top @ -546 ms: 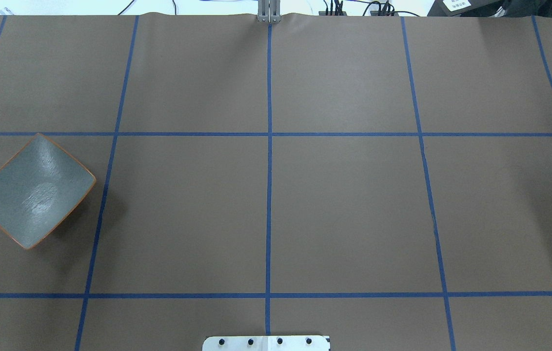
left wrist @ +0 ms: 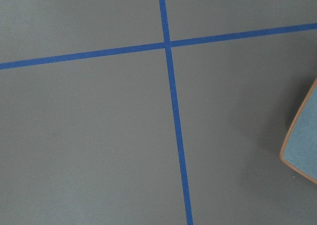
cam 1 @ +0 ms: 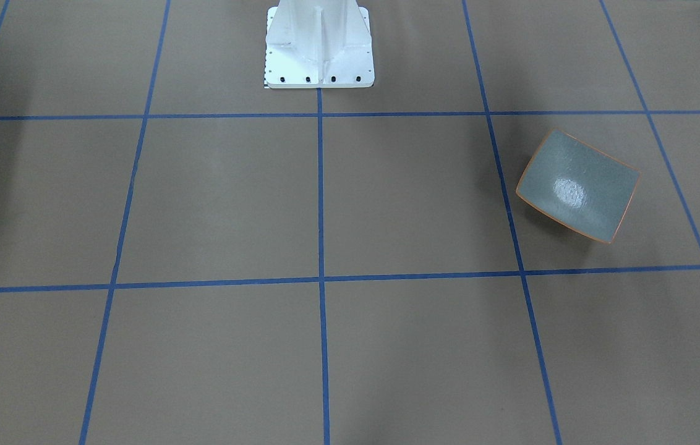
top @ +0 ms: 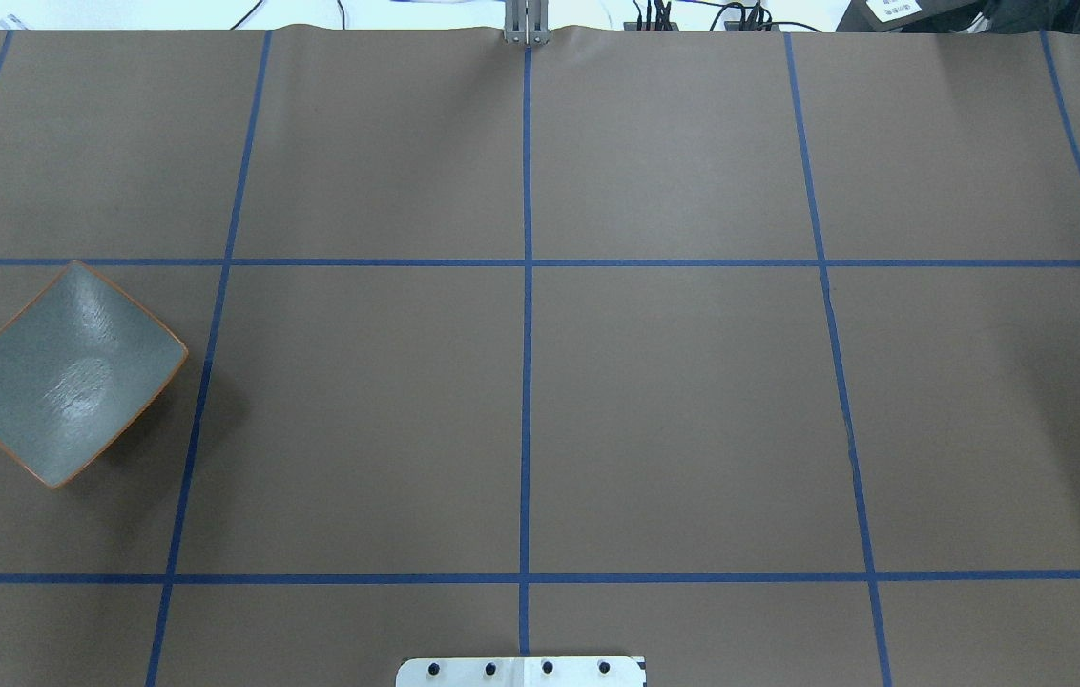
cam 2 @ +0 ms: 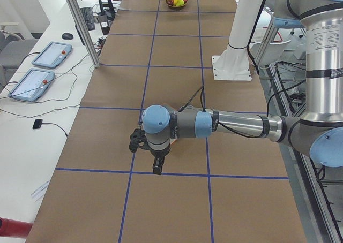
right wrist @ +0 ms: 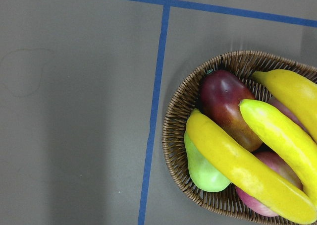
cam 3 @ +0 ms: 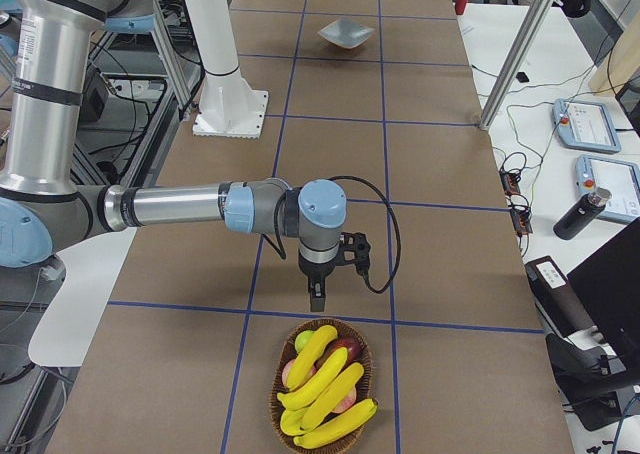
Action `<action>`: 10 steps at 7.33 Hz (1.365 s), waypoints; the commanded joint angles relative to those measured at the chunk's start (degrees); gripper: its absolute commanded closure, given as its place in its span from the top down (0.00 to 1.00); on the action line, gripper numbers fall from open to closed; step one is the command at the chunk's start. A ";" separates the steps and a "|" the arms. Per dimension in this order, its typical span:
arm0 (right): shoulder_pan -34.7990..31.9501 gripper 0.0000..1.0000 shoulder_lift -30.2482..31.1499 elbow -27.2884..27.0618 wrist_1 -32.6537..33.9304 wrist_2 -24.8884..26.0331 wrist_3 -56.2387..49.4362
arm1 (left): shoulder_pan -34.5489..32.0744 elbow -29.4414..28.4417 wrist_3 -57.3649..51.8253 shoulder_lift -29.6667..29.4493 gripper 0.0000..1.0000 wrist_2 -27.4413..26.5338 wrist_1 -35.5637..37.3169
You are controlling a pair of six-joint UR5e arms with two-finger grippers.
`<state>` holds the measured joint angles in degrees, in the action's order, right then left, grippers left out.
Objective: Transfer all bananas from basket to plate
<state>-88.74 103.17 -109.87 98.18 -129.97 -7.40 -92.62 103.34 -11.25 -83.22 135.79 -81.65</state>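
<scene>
My right gripper needs to turn in line with the banana beside the green pear before it grips the banana's middle, because the banana slants across my right gripper's line.
Several yellow bananas (cam 3: 313, 357) lie in a brown wicker basket (cam 3: 338, 323) at the table's right end; they also show close up in the right wrist view (right wrist: 237, 160). The grey-green plate (top: 63, 372) with an orange rim sits bare at the table's left side, and also shows in the front view (cam 1: 576, 185). My right gripper (cam 3: 317, 302) points down just short of the basket. My left gripper (cam 2: 156, 168) points down above the table near the plate, whose corner (left wrist: 304, 145) shows in the left wrist view. I cannot tell whether either gripper is open or shut.
A dark red fruit (right wrist: 225, 103) and a green pear (right wrist: 205, 168) lie among the bananas. The white robot pedestal (cam 1: 319, 43) stands at the table's near middle. Metal posts and operator tablets (cam 2: 51, 53) line the far side.
</scene>
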 commanded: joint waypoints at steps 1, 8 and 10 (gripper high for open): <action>-0.11 1.00 -0.07 -1.31 -0.01 0.33 0.01 | -0.01 0.28 0.08 0.08 1.00 0.00 -0.88; -0.11 1.00 -1.48 7.26 -15.88 -0.20 -15.48 | 0.07 0.20 0.26 0.17 1.00 0.35 -1.85; -0.11 0.99 -1.83 15.17 -20.91 -0.20 -28.47 | 0.07 0.20 0.26 0.17 1.00 0.44 -1.85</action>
<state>-88.86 101.53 -100.14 80.57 -130.17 -26.82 -92.55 103.54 -10.99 -83.07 136.16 -83.48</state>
